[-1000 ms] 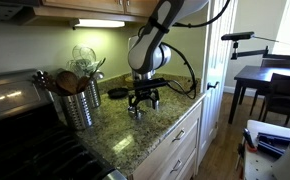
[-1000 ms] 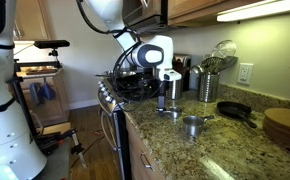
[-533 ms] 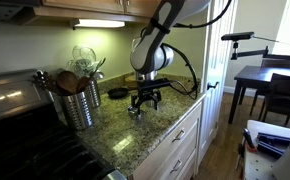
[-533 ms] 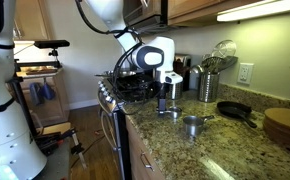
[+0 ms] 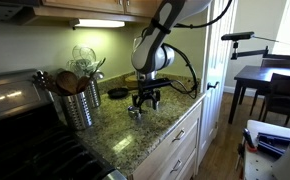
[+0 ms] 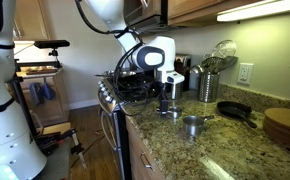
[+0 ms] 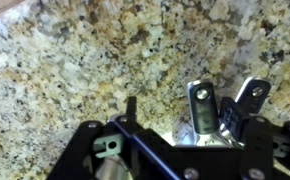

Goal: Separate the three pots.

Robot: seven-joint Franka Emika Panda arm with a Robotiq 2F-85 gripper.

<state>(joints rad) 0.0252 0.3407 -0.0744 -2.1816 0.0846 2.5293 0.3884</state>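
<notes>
A second pot handle (image 7: 253, 94) is next to the pot handle inside my open gripper. Next, my gripper closes only on the inside handle (image 7: 202, 106) and moves that pot away.
My gripper (image 5: 145, 101) hangs low over the granite counter, at a small shiny silver pot (image 5: 135, 112) that stands on the stone. In an exterior view the gripper (image 6: 170, 97) is right above that pot (image 6: 168, 111). A second pot's short handle lies right next to that pot's handle, just outside the gripper's fingers. A third small silver pot stands apart on the counter. In the wrist view the two fingers (image 7: 225, 103) stand wide apart with shiny metal (image 7: 223, 125) between them, so they are not shut on the pot's rim.
A tall ribbed steel canister with wooden spoons (image 5: 80, 100) stands by the stove (image 5: 25, 140); it also shows in an exterior view (image 6: 207, 85). A black pan (image 6: 235, 112) and a round wooden board (image 6: 285, 125) lie further along. The counter edge (image 5: 175, 125) drops to drawers.
The arm's wrist has shifted very slightly sideways above the pot. The gripper's fingers have begun to close, and the three pots have stayed where they were.
</notes>
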